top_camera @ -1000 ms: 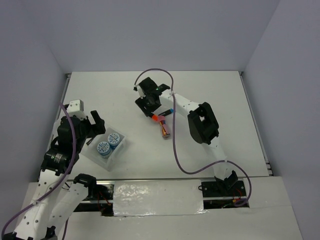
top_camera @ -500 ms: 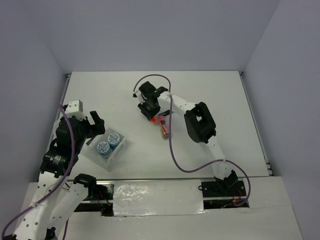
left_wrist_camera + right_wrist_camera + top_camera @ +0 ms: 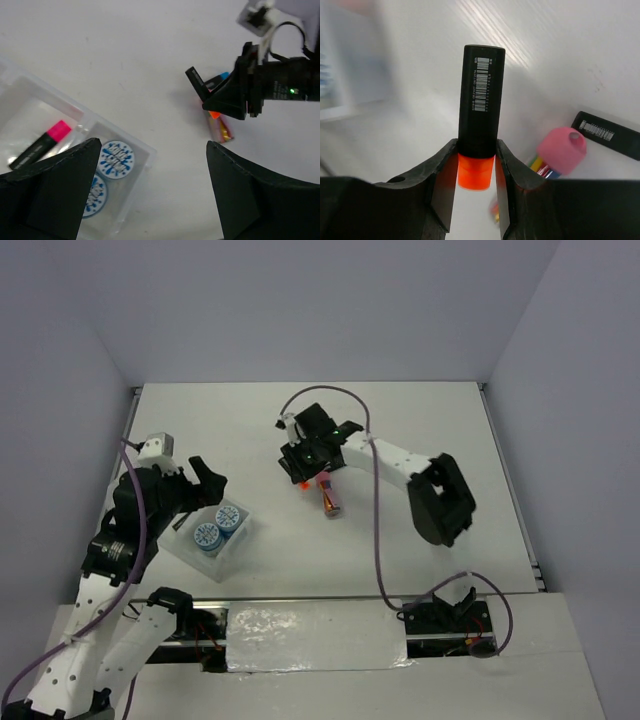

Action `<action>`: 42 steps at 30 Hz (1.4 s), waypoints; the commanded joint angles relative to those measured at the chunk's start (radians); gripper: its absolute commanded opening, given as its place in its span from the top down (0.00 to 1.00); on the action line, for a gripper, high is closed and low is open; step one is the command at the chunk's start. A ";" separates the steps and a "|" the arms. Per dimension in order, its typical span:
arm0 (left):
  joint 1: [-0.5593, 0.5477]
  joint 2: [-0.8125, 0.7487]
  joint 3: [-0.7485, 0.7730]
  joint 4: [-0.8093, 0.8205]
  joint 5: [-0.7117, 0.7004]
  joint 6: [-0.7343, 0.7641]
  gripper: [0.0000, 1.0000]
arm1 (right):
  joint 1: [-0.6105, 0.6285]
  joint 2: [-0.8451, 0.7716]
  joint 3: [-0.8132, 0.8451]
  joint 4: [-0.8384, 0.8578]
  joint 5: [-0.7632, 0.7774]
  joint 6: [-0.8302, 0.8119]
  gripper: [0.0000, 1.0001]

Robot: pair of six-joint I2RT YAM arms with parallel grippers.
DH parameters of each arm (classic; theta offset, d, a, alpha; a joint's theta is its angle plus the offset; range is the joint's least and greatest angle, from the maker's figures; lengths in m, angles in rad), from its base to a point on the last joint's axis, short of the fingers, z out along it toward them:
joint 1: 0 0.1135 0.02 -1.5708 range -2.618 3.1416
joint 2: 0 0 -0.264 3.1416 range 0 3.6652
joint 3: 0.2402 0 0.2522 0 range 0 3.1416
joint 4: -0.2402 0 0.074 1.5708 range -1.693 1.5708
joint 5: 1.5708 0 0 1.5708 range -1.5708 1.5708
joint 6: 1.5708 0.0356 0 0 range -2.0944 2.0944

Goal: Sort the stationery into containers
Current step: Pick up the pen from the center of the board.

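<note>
The tray with the pink-capped marker [image 3: 181,521] is a long way from my right gripper, so next my left gripper grabs the orange-capped marker by its free body end [image 3: 482,75] first.
My right gripper [image 3: 476,165] is shut on a black marker with an orange cap [image 3: 477,115], gripping it at the cap end, body pointing away. In the top view this gripper [image 3: 303,468] is at the table's middle. A pink-topped stick [image 3: 561,150] and another black marker [image 3: 605,134] lie just beside it. The stick [image 3: 329,498] lies on the table below the gripper. The containers [image 3: 203,562] sit near the left arm, with two blue lidded tubs [image 3: 218,526] in one tray. A pink-capped marker [image 3: 42,145] lies in the neighbouring tray. My left gripper [image 3: 152,145] hangs open above the tray corner, holding nothing.
White side walls border the table at the left [image 3: 60,440] and right [image 3: 570,440]. The right arm's purple cable [image 3: 378,540] loops over the table's near right part. A blue cap [image 3: 221,77] shows behind the right gripper.
My right gripper has closed on the orange-capped marker and raised it slightly. The right arm's elbow has swung to the right. The left gripper has shifted a little towards the right.
</note>
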 commanded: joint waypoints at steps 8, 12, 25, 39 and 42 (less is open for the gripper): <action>0.004 0.091 0.034 0.336 0.401 -0.460 0.01 | 0.225 -0.606 -0.384 0.494 0.044 0.271 0.85; 0.004 0.103 -0.002 0.454 0.504 -0.524 0.02 | 0.305 -0.645 -0.375 0.505 0.122 0.303 0.85; 0.004 0.025 0.002 0.370 0.411 -0.465 0.05 | 0.329 -0.668 -0.361 0.459 0.288 0.333 0.85; 0.002 0.068 -0.041 0.632 0.584 -0.458 0.16 | 0.366 -0.617 -0.297 0.395 0.199 0.313 0.85; 0.002 0.105 -0.027 0.629 0.616 -0.428 0.19 | 0.386 -0.597 -0.266 0.378 0.207 0.303 0.85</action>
